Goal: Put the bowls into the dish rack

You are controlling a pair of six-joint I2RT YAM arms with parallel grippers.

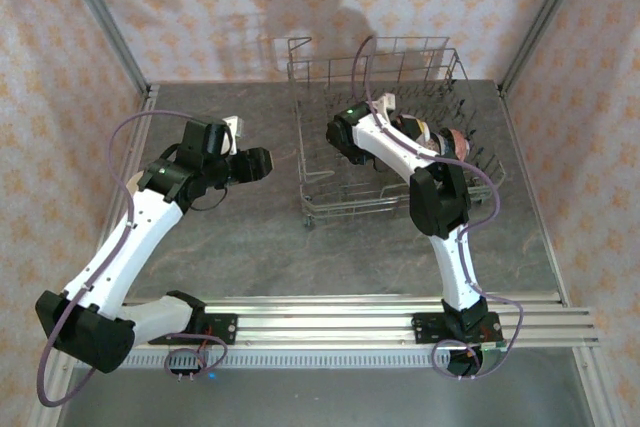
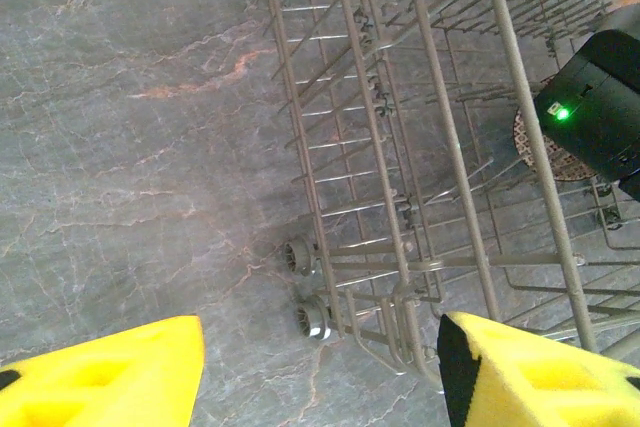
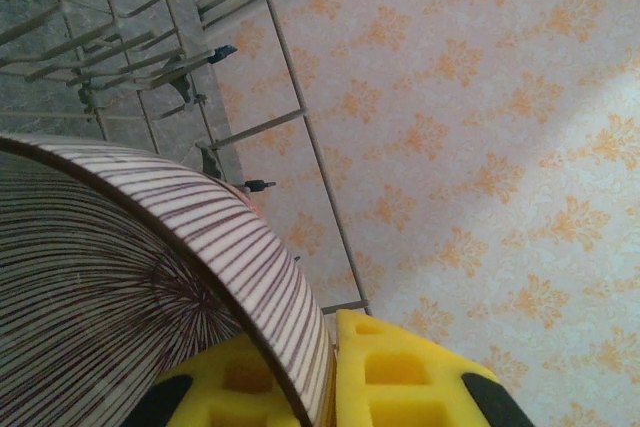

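My right gripper is holding the striped bowl too close to the standing bowls (image 1: 455, 144), so I should pull it back toward the rack's empty end (image 1: 323, 162) before I lower it among the rack's wires.
My right gripper (image 3: 325, 372) is shut on the rim of a cream bowl (image 3: 150, 267) with thin brown stripes. One yellow finger is inside it and the other outside. In the top view that gripper (image 1: 340, 142) reaches into the grey wire dish rack (image 1: 305, 162), just right of its middle. Two more bowls (image 1: 432, 137) stand on edge among the tines at the rack's right. My left gripper (image 1: 262, 162) hovers open over the table just left of the rack, with nothing between its fingers (image 2: 130, 367). The rack's corner and wheels (image 2: 310, 317) lie below it.
The rack's tall wire sides (image 3: 290, 112) rise around the held bowl, with the patterned wall close behind. A patterned bowl edge (image 2: 540, 147) shows under the right wrist's black housing (image 2: 600, 97). Bare grey table (image 1: 250, 237) lies left of and in front of the rack.
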